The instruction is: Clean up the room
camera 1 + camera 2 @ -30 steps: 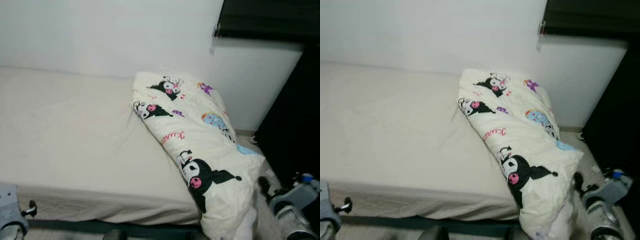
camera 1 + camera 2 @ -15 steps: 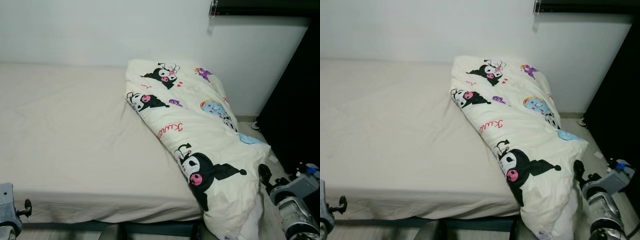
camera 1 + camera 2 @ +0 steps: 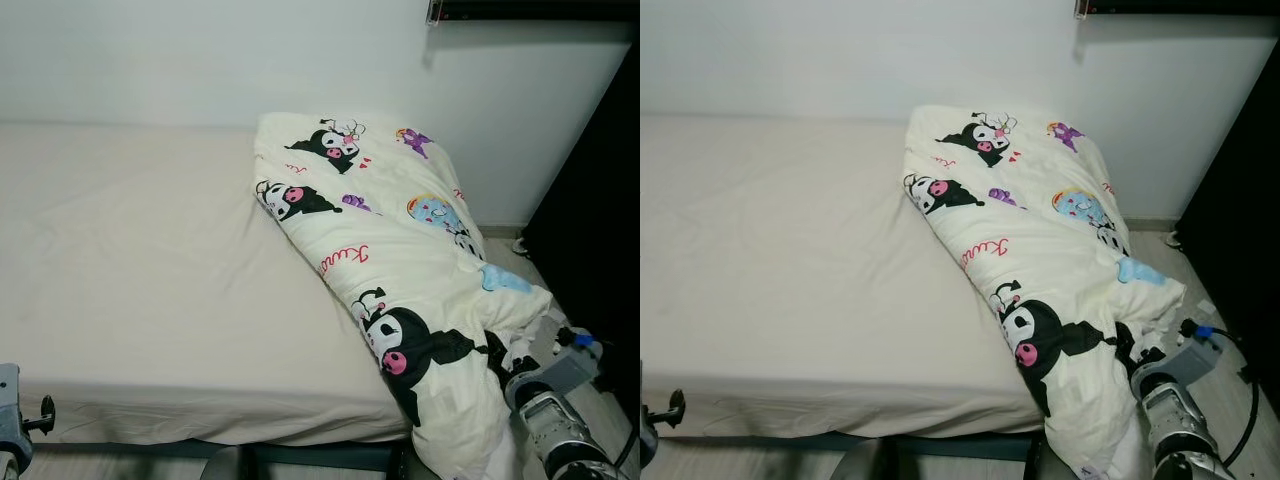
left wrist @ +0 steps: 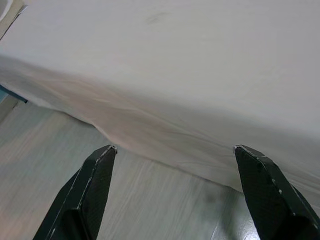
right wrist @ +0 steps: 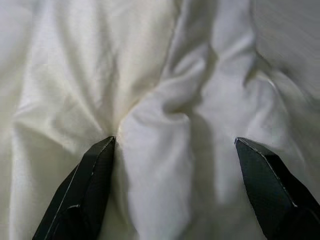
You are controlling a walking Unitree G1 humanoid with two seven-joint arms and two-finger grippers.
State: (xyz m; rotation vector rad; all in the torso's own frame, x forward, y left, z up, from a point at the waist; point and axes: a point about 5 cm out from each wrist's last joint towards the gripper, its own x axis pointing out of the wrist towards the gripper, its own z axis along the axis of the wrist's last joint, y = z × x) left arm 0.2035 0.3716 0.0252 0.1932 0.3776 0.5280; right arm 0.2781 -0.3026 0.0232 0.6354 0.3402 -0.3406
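The duvet (image 3: 400, 265) will unfold at the crease that cuts the lower purple print (image 3: 357, 203) short. It will show the rest of the print when I pull the duvet's hem inward.
A cream duvet (image 3: 400, 250) printed with black cartoon figures lies bunched along the right side of the bed (image 3: 150, 270) and spills over its near right corner toward the floor. My right gripper (image 5: 175, 145) is pushed into the duvet's hanging folds, fingers (image 5: 95, 175) open with a ridge of white fabric (image 5: 165, 150) between them; its wrist (image 3: 545, 385) shows at the lower right. My left gripper (image 4: 175, 150) is open and holds nothing, low by the bed's near edge over the floor. Its wrist (image 3: 10, 420) sits at the lower left.
The beige sheet covers the mattress up to the white wall (image 3: 200, 60). A dark cabinet or doorway (image 3: 600, 230) stands at the right. Grey wood floor (image 4: 125, 205) runs beneath the bed's edge, and a dark bed frame (image 3: 300, 455) shows under the mattress.
My right gripper has moved left into the duvet's hanging edge, and the fabric is now bunched around it. The camera has shifted slightly. The left arm has stayed low.
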